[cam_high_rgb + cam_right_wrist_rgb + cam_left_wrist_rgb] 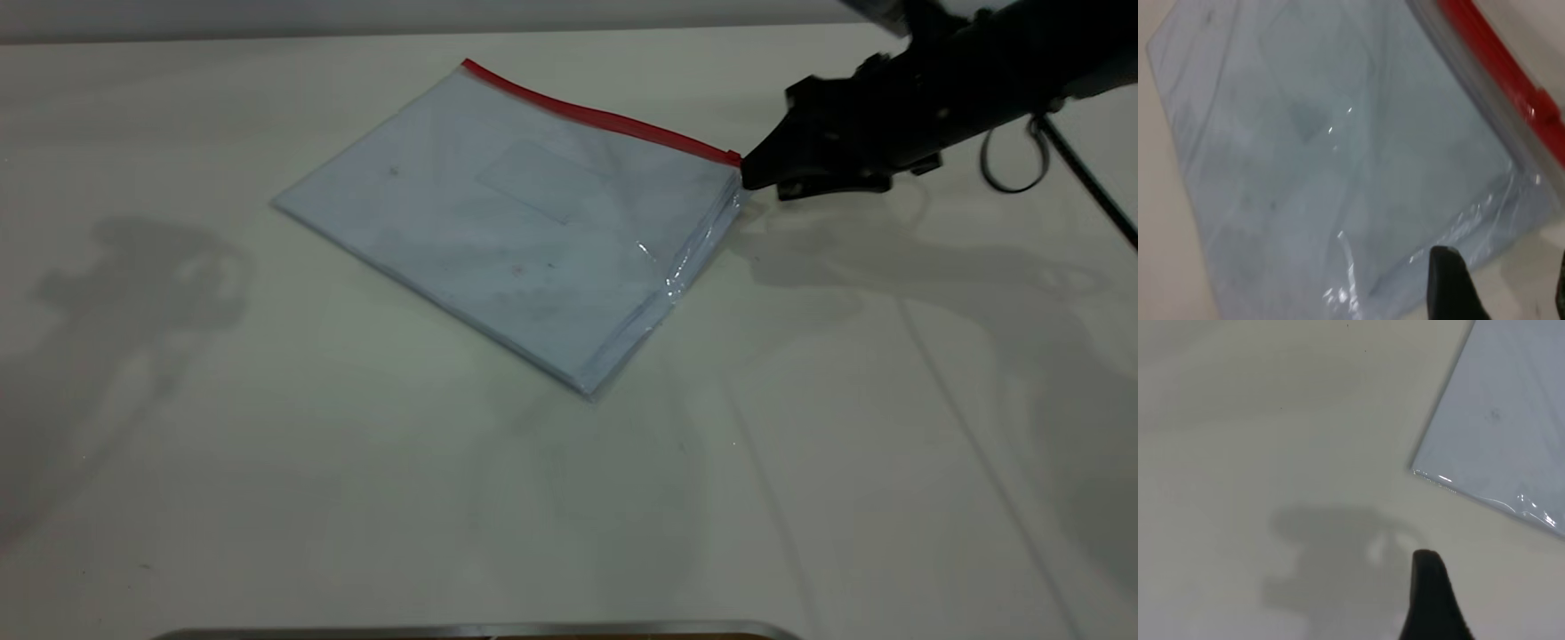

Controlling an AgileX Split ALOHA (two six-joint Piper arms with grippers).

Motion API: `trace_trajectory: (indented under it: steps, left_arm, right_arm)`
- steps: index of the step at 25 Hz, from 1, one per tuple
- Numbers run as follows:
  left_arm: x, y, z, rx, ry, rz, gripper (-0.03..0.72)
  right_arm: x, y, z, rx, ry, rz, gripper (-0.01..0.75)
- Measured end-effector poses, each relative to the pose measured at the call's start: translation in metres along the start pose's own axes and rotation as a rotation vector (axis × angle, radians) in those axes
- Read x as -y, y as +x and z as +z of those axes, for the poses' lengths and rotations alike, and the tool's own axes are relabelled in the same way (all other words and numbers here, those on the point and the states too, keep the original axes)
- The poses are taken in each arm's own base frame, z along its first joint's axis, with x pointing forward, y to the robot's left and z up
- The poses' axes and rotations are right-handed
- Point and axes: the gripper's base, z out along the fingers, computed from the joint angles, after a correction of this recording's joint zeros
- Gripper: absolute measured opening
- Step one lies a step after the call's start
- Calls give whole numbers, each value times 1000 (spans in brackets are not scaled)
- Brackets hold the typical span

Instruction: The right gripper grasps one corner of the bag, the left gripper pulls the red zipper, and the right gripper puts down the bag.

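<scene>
I expect the red zipper to gape open into separate pieces when I lift the bag's corner, because the zipper's slider is at that corner and the red zipper bows.
The bag lies flat on the white table, a clear pouch with white sheets inside. The red zipper runs along its far long edge. My right gripper is at the bag's far right corner, where the red strip ends. In the right wrist view the right gripper is open, and the bag with its zipper lies just ahead of the fingers. My left gripper is out of the exterior view. One of its fingers hangs over bare table, near the bag's corner.
The right arm's thin black cable loops beside it at the far right. A metal edge runs along the table's near side. Arm shadows fall on the table left and right of the bag.
</scene>
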Motion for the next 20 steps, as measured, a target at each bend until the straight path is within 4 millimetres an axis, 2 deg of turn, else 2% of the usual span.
trace_trajectory:
  steps: [5, 9, 14, 20]
  left_arm:
    - [1, 0, 0, 3, 0, 2, 540]
    - [1, -1, 0, 4, 0, 2, 540]
    - [1, -1, 0, 4, 0, 1, 540]
    - [0, -1, 2, 11, -3, 1, 540]
  right_arm:
    - [12, -3, 25, 6, -61, 0, 418]
    - [18, -5, 34, 22, -81, 21, 420]
    - [24, -6, 23, -18, -132, 53, 420]
    - [50, -9, -4, -30, -129, 99, 422]
